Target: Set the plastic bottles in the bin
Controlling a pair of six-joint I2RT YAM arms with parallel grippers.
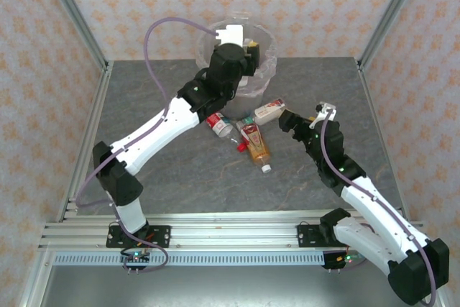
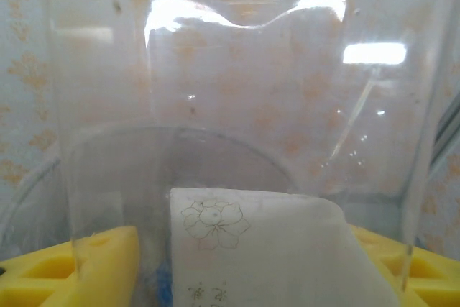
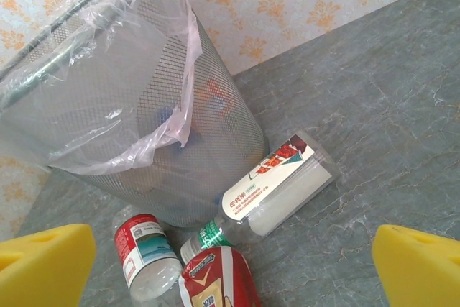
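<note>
The clear bottle (image 2: 241,98) is hanging over the bin's opening (image 1: 263,47) with free space below it, so my left gripper should keep holding it above the bin until it lets it go inside.
My left gripper (image 1: 243,49) hangs over the bin (image 1: 267,54) at the back of the table, shut on a clear plastic bottle (image 2: 244,106) with a white flower-printed label, gripped between the yellow fingers (image 2: 100,264). My right gripper (image 3: 233,249) stands open just right of a white-labelled bottle (image 3: 282,183) that lies against the foot of the bin (image 3: 129,98). Two more bottles lie beside it: a red-and-white labelled one (image 3: 147,249) and an amber one with a red label (image 1: 256,146).
A small white cap (image 1: 267,168) sits on the neck of the amber bottle. Metal frame posts and patterned walls close in the grey table (image 1: 172,170) on three sides. The bin's clear bag hangs over its rim.
</note>
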